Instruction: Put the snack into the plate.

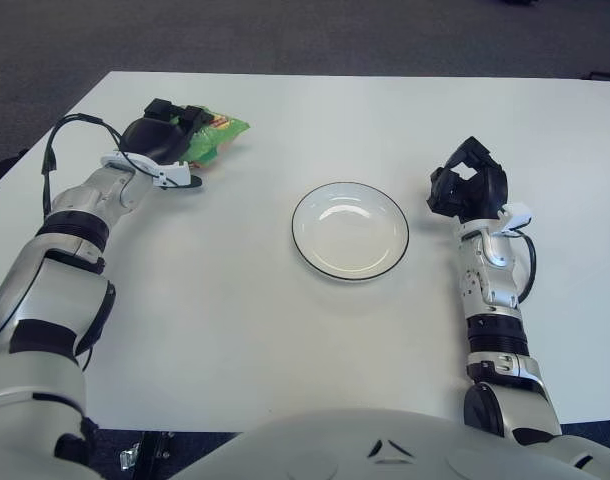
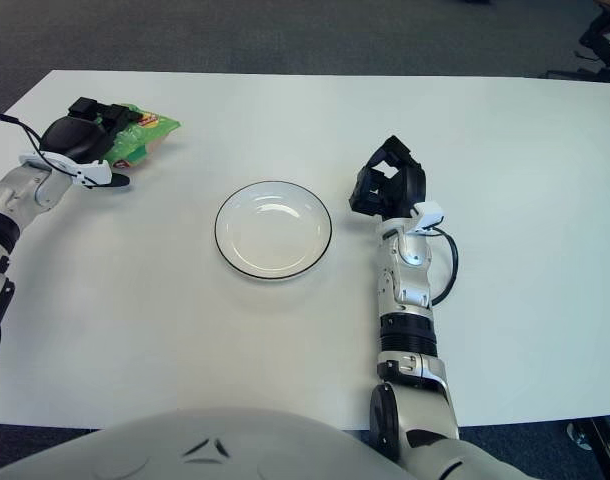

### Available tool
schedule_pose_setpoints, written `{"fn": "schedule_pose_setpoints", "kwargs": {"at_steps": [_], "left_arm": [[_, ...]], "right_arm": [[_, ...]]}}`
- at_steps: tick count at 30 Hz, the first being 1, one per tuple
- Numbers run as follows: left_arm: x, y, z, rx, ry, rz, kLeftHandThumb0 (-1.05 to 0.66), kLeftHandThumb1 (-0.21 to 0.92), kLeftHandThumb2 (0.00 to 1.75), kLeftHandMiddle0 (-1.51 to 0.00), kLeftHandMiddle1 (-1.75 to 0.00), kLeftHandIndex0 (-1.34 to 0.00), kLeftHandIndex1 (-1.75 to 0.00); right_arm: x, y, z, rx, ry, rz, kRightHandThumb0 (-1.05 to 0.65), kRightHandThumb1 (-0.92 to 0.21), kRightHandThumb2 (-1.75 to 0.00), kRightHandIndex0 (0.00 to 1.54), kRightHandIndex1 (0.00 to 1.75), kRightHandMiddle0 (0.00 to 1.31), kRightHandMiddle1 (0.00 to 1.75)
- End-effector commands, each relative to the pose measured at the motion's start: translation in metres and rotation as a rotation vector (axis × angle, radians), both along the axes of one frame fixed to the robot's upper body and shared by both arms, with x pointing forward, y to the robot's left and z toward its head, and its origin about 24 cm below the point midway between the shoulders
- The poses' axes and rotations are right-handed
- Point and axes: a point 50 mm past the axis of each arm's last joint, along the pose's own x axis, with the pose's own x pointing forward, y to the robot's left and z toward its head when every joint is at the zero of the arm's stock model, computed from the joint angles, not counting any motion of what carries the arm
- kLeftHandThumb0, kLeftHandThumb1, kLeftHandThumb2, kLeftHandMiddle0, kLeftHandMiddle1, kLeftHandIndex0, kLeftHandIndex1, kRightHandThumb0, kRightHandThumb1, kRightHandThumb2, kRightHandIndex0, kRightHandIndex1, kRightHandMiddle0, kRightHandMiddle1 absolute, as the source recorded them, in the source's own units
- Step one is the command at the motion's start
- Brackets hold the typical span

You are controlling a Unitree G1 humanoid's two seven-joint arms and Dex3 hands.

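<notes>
The green snack bag's free corner [image 1: 241, 127] reaches out beyond my fingers, so I expect the bag to hang down from the end I grip when I lift it.
A green snack bag [image 1: 217, 137] lies on the white table [image 1: 285, 330] at the far left. My left hand [image 1: 165, 135] is over its left end, with the fingers [image 1: 191, 117] curled down over the bag and the thumb [image 1: 182, 183] spread out to the side, clear of it. The bag lies on the table. An empty white plate [image 1: 349, 230] with a dark rim sits at the table's middle. My right hand [image 1: 468, 183] shows just right of the plate, fingers relaxed and holding nothing.
The table's far edge runs behind the snack bag, with grey carpet [image 1: 285, 35] beyond it. A black cable [image 1: 53, 150] loops off my left forearm.
</notes>
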Motion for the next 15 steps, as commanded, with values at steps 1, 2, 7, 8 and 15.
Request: {"fn": "schedule_pose_setpoints", "kwargs": {"at_steps": [1, 2, 7, 8, 15], "left_arm": [[0.0024, -0.0002, 0.0046, 0.036, -0.028, 0.0, 0.02, 0.38, 1.17, -0.41, -1.69, -0.18, -1.69], [0.0023, -0.0001, 0.0045, 0.037, -0.032, 0.0, 0.01, 0.37, 1.21, -0.47, -1.71, -0.24, -1.71], [0.0019, -0.0003, 0.0034, 0.029, -0.063, 0.004, 0.0, 0.26, 1.33, -0.65, -1.61, -0.44, -1.74], [0.0019, -0.0003, 0.0033, 0.026, -0.066, 0.005, 0.0, 0.24, 1.36, -0.68, -1.59, -0.48, -1.74], [0.0006, -0.0009, 0.0039, 0.049, -0.121, -0.012, 0.0, 0.08, 1.46, -0.87, -1.35, -0.66, -1.75]], "right_arm": [[-0.0267, -0.0025, -0.0544, 0.059, 0.204, -0.021, -0.54, -0.19, -1.47, 1.33, 1.75, 0.72, 1.75], [-0.0266, -0.0025, -0.0544, 0.059, 0.205, -0.019, -0.53, -0.19, -1.47, 1.33, 1.75, 0.72, 1.75], [-0.0257, -0.0024, -0.0545, 0.062, 0.213, -0.015, -0.53, -0.2, -1.47, 1.33, 1.75, 0.72, 1.75], [-0.0257, -0.0024, -0.0545, 0.063, 0.214, -0.015, -0.53, -0.2, -1.47, 1.33, 1.75, 0.72, 1.75], [-0.0256, -0.0014, -0.0542, 0.065, 0.222, -0.015, -0.53, -0.2, -1.47, 1.32, 1.75, 0.72, 1.75]]}}
